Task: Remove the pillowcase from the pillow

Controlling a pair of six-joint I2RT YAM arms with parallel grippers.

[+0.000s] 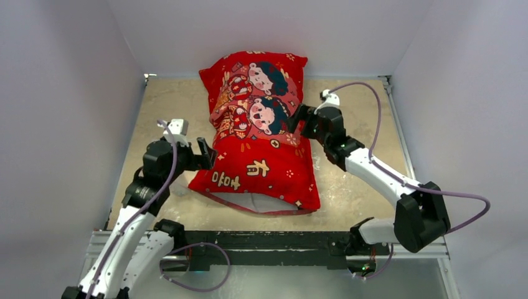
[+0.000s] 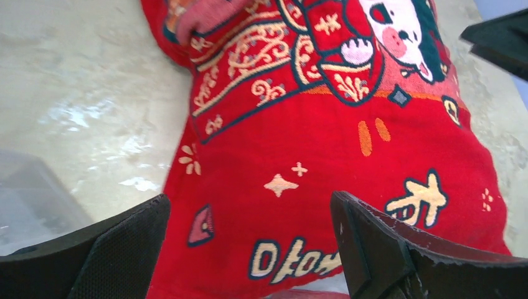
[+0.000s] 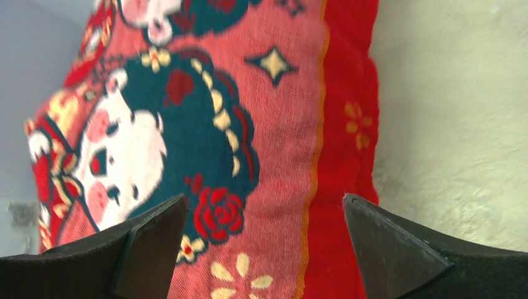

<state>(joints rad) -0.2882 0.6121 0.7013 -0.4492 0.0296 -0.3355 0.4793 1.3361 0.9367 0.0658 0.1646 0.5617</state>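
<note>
The red pillowcase's open end (image 1: 254,202) is toward the near bar, so the robot should turn the pillow until the pillowcase's opening is toward the robot's left gripper and grab its upper hem (image 1: 264,192).
The red pillowcase (image 1: 261,137), printed with cartoon children and gold lettering, lies lengthwise on the table and still covers the pillow. White pillow (image 1: 252,202) shows only at the case's open near end. My left gripper (image 1: 205,154) is open at the case's near left edge, and in the left wrist view its jaws (image 2: 249,212) straddle the red fabric (image 2: 299,124) above a sliver of white pillow (image 2: 324,285). My right gripper (image 1: 299,118) is open at the case's right side. Its jaws (image 3: 264,212) frame the printed cloth (image 3: 249,124) without pinching it.
The beige tabletop (image 1: 355,180) is boxed in by white walls at the left, back and right. A black rail (image 1: 261,240) with the arm bases runs along the near edge. Purple cables (image 1: 373,106) loop off both arms.
</note>
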